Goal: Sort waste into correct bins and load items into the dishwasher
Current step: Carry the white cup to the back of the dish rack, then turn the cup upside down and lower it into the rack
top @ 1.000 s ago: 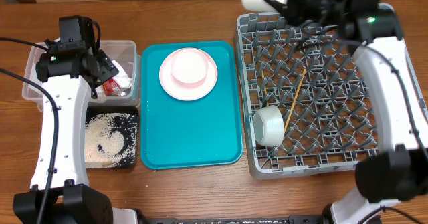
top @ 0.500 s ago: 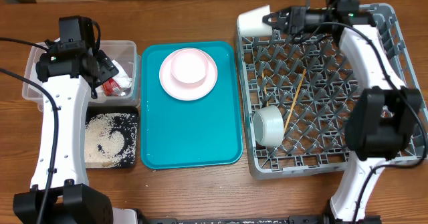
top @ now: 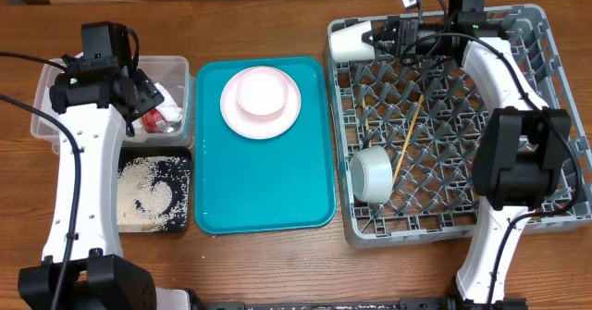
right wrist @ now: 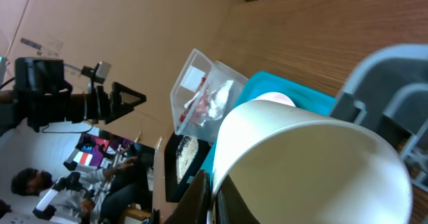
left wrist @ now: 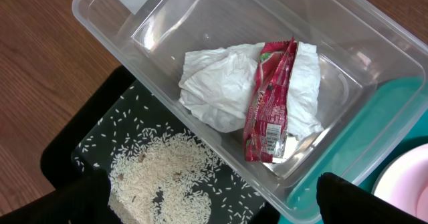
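Next, I pull the small cream cup inward and down among the dish rack's pegs (top: 377,71) with my right gripper, because the cup's base sticks out over the grey dish rack's side.
My right gripper (top: 379,37) is shut on the rim of the small cream cup (top: 347,40), holding it on its side at the far left corner of the grey dish rack (top: 518,208); the cup fills the right wrist view (right wrist: 314,164). A pale bowl (top: 372,174) and chopsticks (top: 408,139) lie in the rack. The pink plate (top: 231,116) with a bowl (top: 260,93) on it sits on the teal tray. My left gripper (left wrist: 214,210) is open and empty above the clear tub (left wrist: 374,57), which holds the napkin (left wrist: 214,83) and red wrapper (left wrist: 271,103). Rice (left wrist: 167,177) lies in the black tray (top: 185,162).
The teal serving tray (top: 268,190) lies between the two bins and the rack. Bare wooden table shows along the far and near edges. My right arm stretches across the rack's far side.
My right gripper has carried the cup leftward and down to the rack's far left corner. The left arm has not moved.
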Robot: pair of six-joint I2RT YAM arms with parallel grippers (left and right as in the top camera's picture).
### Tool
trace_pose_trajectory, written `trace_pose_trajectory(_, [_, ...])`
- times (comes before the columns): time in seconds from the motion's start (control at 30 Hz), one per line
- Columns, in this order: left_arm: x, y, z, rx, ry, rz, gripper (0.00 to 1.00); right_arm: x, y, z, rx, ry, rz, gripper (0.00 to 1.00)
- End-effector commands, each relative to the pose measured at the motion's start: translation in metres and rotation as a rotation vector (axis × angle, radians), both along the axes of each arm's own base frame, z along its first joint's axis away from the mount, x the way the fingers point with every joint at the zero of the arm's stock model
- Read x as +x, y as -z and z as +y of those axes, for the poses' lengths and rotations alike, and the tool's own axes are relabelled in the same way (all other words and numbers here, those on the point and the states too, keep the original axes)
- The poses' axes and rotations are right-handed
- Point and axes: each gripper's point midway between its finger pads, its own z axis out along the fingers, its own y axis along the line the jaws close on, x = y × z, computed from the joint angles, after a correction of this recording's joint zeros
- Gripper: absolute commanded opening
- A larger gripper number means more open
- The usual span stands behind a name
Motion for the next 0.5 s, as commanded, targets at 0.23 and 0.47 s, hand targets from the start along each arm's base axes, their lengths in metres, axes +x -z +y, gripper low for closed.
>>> trace_pose_trajectory(0.23, [0.003, -0.013, 0.000, -0.006, -0.012, -0.047, 1.00, 0.004, 0.023, -0.031, -0.001, 0.057, 0.059, 0.04])
trace_pose_trajectory(0.47, [0.003, -0.013, 0.000, -0.006, -0.012, -0.047, 1.00, -0.006, 0.023, -0.030, 0.058, 0.023, 0.084, 0.05])
